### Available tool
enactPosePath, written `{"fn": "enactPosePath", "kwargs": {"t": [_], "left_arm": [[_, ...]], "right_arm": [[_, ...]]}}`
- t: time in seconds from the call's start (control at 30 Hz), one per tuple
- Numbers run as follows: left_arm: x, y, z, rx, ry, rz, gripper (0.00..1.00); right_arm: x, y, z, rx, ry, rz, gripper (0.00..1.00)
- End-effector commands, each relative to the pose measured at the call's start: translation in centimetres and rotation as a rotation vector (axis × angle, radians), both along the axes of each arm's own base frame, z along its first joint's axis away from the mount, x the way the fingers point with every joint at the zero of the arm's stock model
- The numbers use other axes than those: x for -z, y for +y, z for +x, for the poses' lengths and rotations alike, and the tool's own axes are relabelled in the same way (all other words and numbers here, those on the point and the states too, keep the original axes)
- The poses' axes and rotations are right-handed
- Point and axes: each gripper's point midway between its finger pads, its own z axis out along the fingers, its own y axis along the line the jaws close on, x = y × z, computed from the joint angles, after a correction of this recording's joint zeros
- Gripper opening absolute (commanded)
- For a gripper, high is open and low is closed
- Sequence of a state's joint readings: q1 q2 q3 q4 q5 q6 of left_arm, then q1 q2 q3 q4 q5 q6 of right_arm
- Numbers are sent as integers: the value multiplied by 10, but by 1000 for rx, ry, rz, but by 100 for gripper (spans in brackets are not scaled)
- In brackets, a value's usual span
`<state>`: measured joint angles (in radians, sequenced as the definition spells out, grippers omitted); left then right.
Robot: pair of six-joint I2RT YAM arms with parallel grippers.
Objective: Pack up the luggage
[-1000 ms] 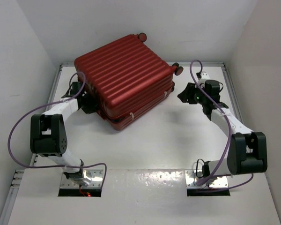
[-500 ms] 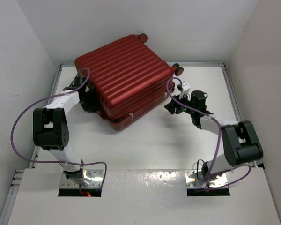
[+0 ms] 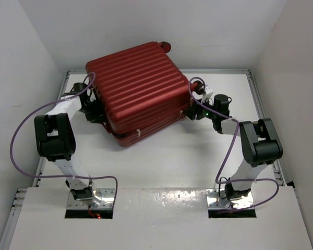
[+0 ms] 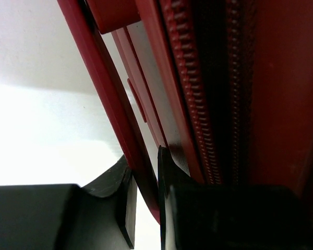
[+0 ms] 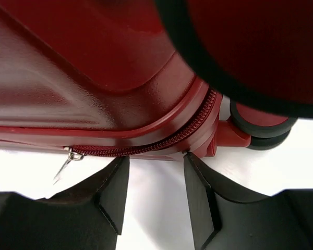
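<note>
My right gripper's open fingers are at the luggage's wheeled corner (image 5: 207, 136), beyond the metal zipper pull (image 5: 68, 160). I should move back along the zipper and pinch the pull first.
The luggage (image 3: 138, 86), a dark red ribbed hard-shell case, lies closed on the table toward the back. My left gripper (image 3: 94, 110) is at its left side. In the left wrist view the jaws (image 4: 144, 157) stand narrow with the luggage (image 4: 281, 104)'s thin red handle between them, beside the zipper (image 4: 190, 94). My right gripper (image 3: 190, 112) is at the case's right side. Its jaws (image 5: 155, 159) are open and empty, and the fingertips (image 5: 120, 182) touch the lower edge of the luggage (image 5: 68, 78) just under the zipper (image 5: 161, 140), next to a black wheel (image 5: 261, 125).
White walls close in the table (image 3: 161, 156) on the left, back and right. A metal zipper pull (image 5: 68, 159) hangs at the case's lower edge. A wheel (image 3: 164, 45) sticks out at the case's far corner. Purple cables loop off both arms.
The right arm has swung left from open table until its fingertips meet the case's right side. The case has turned slightly clockwise, its right end toward the front. The left gripper stayed on the handle.
</note>
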<state>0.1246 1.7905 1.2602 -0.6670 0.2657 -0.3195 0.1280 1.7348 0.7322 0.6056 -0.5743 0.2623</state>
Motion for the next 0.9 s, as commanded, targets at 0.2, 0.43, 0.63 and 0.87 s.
{"fn": "enactPosePath", "kwargs": {"t": [0.2, 0.43, 0.63, 0.87], "left_arm": [[37, 10, -27, 260, 136, 89, 0], [39, 10, -28, 252, 147, 84, 0], [39, 10, -28, 252, 147, 84, 0], [41, 9, -31, 244, 158, 80, 0]], "right_arm": [[-39, 39, -32, -221, -133, 84, 43], [-30, 44, -59, -221, -126, 51, 46], [-23, 44, -42, -74, -124, -3, 52], [-25, 38, -16, 57, -167, -66, 52]]}}
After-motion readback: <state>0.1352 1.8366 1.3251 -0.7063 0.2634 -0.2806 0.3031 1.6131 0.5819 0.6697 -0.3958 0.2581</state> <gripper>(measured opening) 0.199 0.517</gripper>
